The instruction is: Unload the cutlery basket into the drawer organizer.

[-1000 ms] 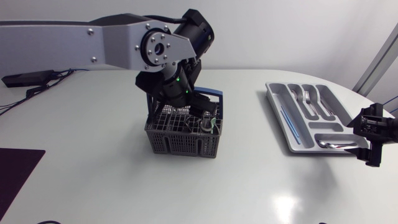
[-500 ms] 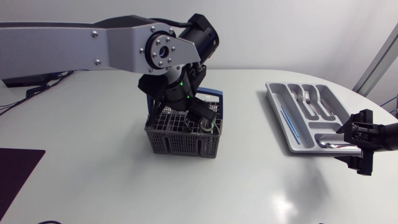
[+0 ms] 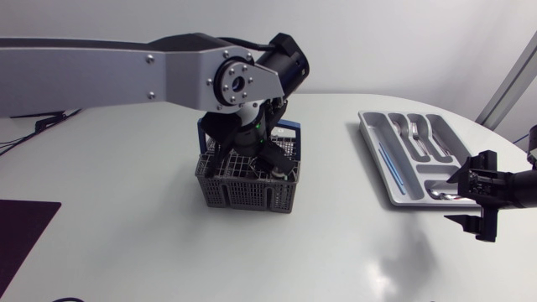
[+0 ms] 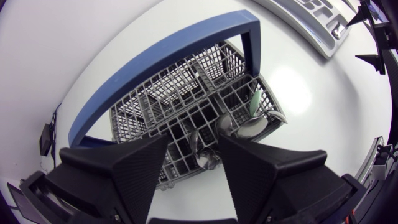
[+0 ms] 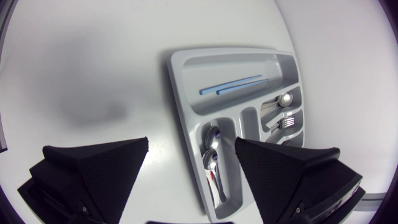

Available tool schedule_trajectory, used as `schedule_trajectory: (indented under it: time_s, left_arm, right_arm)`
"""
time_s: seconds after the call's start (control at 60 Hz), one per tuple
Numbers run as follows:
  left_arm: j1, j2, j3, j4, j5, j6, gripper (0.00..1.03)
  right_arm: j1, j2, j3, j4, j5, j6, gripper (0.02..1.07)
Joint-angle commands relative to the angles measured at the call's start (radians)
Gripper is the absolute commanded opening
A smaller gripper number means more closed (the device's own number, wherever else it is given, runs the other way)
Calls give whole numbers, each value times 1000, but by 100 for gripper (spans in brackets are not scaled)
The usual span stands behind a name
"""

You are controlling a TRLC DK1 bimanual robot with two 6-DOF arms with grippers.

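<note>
My gripper will lift the metal spoon, and the spoon's handle, hidden below, will slide straight out and leave the neighbours standing, because its bowl shows above the grid.
The grey cutlery basket (image 3: 247,186) with a blue handle (image 4: 161,68) stands mid-table. My left gripper (image 3: 268,161) hangs just over its right half, open, with nothing between the fingers. Past the fingertips (image 4: 149,162) a metal spoon (image 4: 202,152) stands in one cell. Beside it are a larger spoon bowl (image 4: 249,127) and a green handle (image 4: 255,102). The grey drawer organizer (image 3: 376,159) lies at the right and holds spoons (image 5: 211,149), forks (image 5: 286,123) and blue sticks (image 5: 230,84). My right gripper (image 3: 478,205) hovers open off the organizer's near right corner.
A dark mat (image 3: 21,231) lies at the table's front left corner. Cables (image 3: 33,126) trail along the far left. Bare white tabletop stretches between the basket and the organizer (image 5: 183,93).
The left arm has shifted a little to the right over the basket. The right gripper has drawn forward and left, off the organizer's near end. Both stay open.
</note>
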Motion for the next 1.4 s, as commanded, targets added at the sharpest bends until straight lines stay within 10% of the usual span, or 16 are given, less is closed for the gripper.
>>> schedule_trajectory:
  time_s: [0.0, 0.667, 1.383]
  left_arm:
    - [-13, 30, -12, -17, -20, 21, 56]
    - [-15, 66, -28, -25, -89, 30, 51]
    - [-19, 95, -44, 0, -107, 35, 20]
  right_arm:
    - [21, -22, -41, -12, -8, 19, 102]
    - [164, -140, -134, -6, -6, 123, 102]
    - [377, -295, -190, -23, 4, 321, 102]
